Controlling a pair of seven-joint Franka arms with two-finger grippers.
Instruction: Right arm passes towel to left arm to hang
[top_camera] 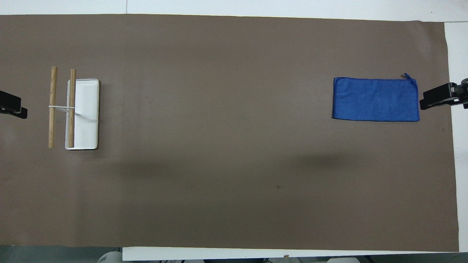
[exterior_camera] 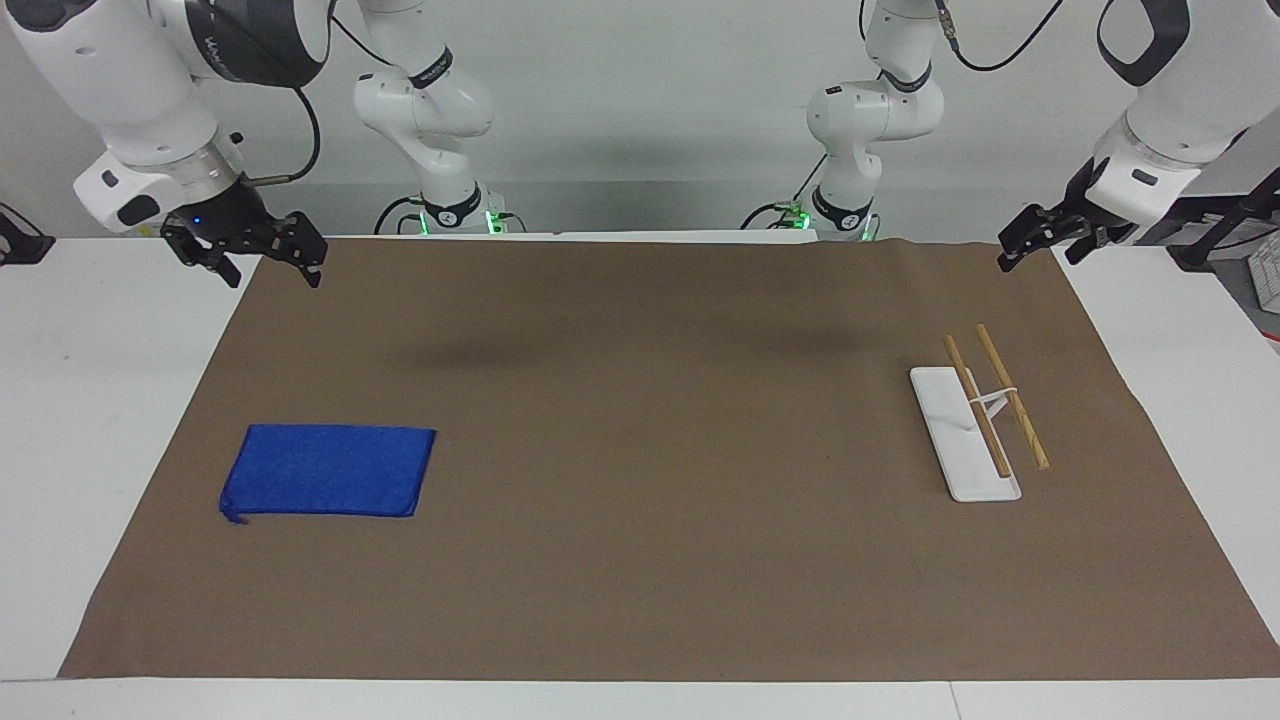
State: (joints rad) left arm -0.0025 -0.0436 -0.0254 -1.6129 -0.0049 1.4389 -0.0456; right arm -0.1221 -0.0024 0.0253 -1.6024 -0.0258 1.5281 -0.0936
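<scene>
My gripper will make the blue towel bunch at the grip and droop in folds when I lift it, because the towel lies thin with soft, slightly wavy edges.
The blue towel lies flat on the brown mat toward the right arm's end of the table, and it also shows in the overhead view. Its loop tag is at the corner farthest from the robots. My right gripper, a black claw, hangs open and empty in the air over the mat's edge at that end; its tip shows in the overhead view. My left gripper, slim and black, hangs open and empty over the mat's corner at the left arm's end.
A towel rack stands toward the left arm's end: a white base plate with two wooden bars on a thin white stand. The brown mat covers most of the white table.
</scene>
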